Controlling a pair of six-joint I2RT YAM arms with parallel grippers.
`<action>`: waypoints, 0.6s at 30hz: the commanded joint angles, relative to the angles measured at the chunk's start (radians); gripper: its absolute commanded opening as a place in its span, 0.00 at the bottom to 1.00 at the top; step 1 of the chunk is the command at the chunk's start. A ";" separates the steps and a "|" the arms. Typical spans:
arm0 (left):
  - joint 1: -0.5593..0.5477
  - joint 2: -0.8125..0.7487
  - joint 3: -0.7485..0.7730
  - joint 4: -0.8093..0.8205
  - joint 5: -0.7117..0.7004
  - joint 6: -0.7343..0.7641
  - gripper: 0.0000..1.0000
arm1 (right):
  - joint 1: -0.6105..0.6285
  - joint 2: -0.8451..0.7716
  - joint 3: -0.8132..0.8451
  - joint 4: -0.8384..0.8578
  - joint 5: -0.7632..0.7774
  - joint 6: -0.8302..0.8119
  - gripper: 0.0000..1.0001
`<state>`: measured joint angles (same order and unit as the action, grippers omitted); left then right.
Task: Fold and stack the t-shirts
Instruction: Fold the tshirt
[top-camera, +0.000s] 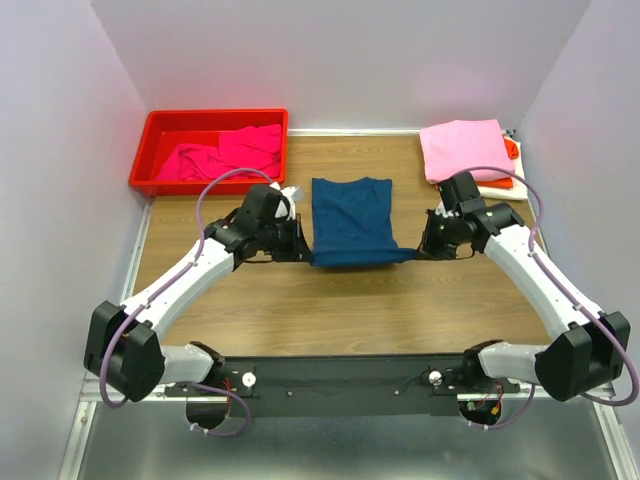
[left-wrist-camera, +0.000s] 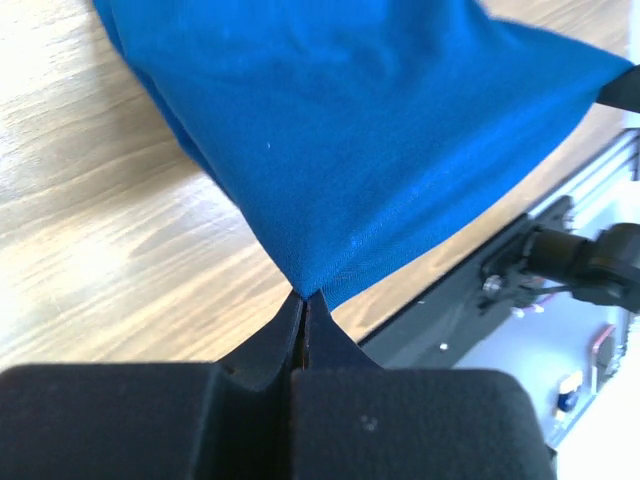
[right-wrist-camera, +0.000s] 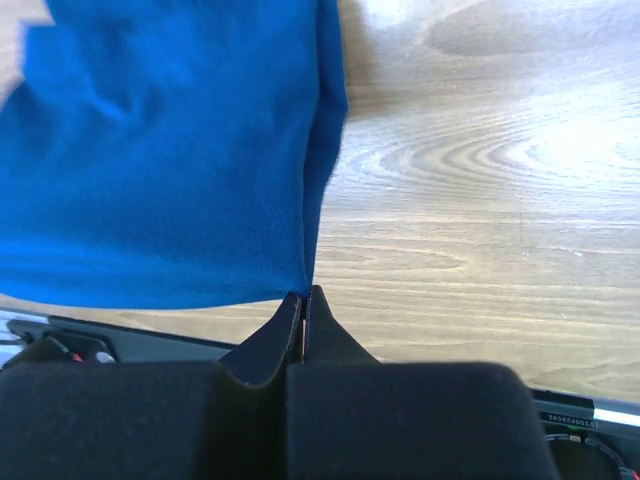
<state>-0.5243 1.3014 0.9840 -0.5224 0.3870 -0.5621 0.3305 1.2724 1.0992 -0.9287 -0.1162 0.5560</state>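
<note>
The dark navy t-shirt's near edge (top-camera: 362, 259) is stretched straight across both grippers, so the robot's right gripper should next go toward the t-shirt's far edge (top-camera: 375, 182) and let go of its corner of the t-shirt there.
A dark navy t-shirt (top-camera: 352, 220) lies partly folded in the middle of the table, its near edge lifted off the wood. My left gripper (top-camera: 303, 252) is shut on its near left corner, seen in the left wrist view (left-wrist-camera: 305, 295) pinching the blue cloth (left-wrist-camera: 370, 130). My right gripper (top-camera: 418, 252) is shut on its near right corner, seen in the right wrist view (right-wrist-camera: 304, 295) with the cloth (right-wrist-camera: 160, 170) stretched between the two grippers. A magenta t-shirt (top-camera: 225, 152) lies crumpled in the red bin. A light pink t-shirt (top-camera: 462, 148) tops a stack over orange (top-camera: 510, 150) and cream (top-camera: 505, 190) ones at the back right.
The red plastic bin (top-camera: 150, 150) stands at the back left corner. White walls close the table on the left, back and right. The black arm mounting bar (top-camera: 340, 375) runs along the near edge.
</note>
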 joint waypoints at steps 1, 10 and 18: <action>0.006 -0.042 0.041 -0.061 -0.004 -0.045 0.00 | -0.004 -0.019 0.083 -0.081 0.150 0.025 0.00; 0.023 0.054 0.111 -0.028 -0.019 -0.019 0.00 | -0.004 0.093 0.182 -0.013 0.251 0.074 0.00; 0.067 0.171 0.219 -0.031 -0.005 0.048 0.00 | -0.004 0.205 0.292 0.034 0.328 0.065 0.01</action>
<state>-0.4896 1.4330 1.1522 -0.5209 0.3939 -0.5743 0.3328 1.4326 1.3178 -0.9245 0.0727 0.6228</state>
